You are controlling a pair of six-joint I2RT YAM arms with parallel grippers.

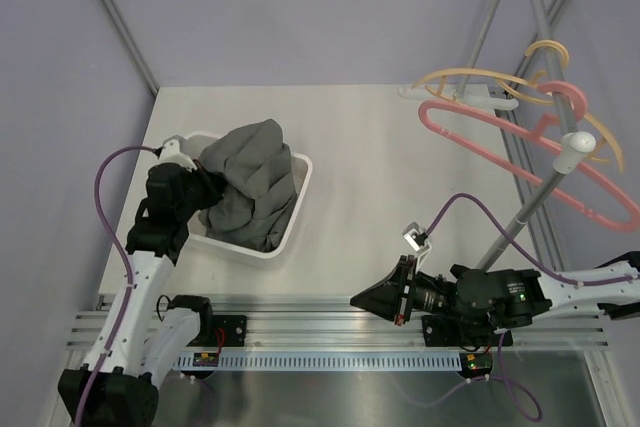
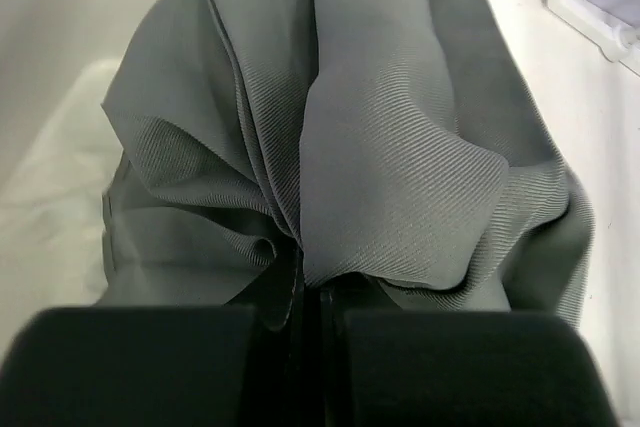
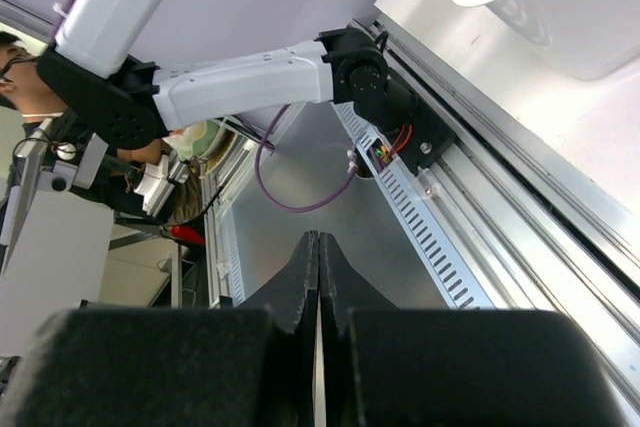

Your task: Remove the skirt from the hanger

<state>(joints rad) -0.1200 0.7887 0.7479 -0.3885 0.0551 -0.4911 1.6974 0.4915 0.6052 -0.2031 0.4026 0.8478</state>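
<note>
I should bring the skirt's fold over the basket's middle (image 1: 252, 197) and open my left gripper, because the skirt hangs over the basket's far rim (image 1: 262, 134) and my left gripper is at the basket's side.
The grey skirt (image 1: 250, 182) lies bunched in the white basket (image 1: 300, 209) at the left of the table. My left gripper (image 1: 208, 187) is shut on a fold of the skirt at the basket's left side; in the left wrist view the cloth (image 2: 380, 147) rises from between the closed fingers (image 2: 312, 292). The pink hanger (image 1: 520, 152) and a yellow hanger (image 1: 480, 79) hang empty on the rack at the right. My right gripper (image 1: 358, 298) is shut and empty, held high; in the right wrist view its fingertips (image 3: 318, 244) meet.
A metal rack pole (image 1: 535, 197) with a white knob (image 1: 577, 144) slants up at the right. A metal rail (image 1: 330, 332) runs along the table's near edge. A small white piece sits on the right arm's wrist.
</note>
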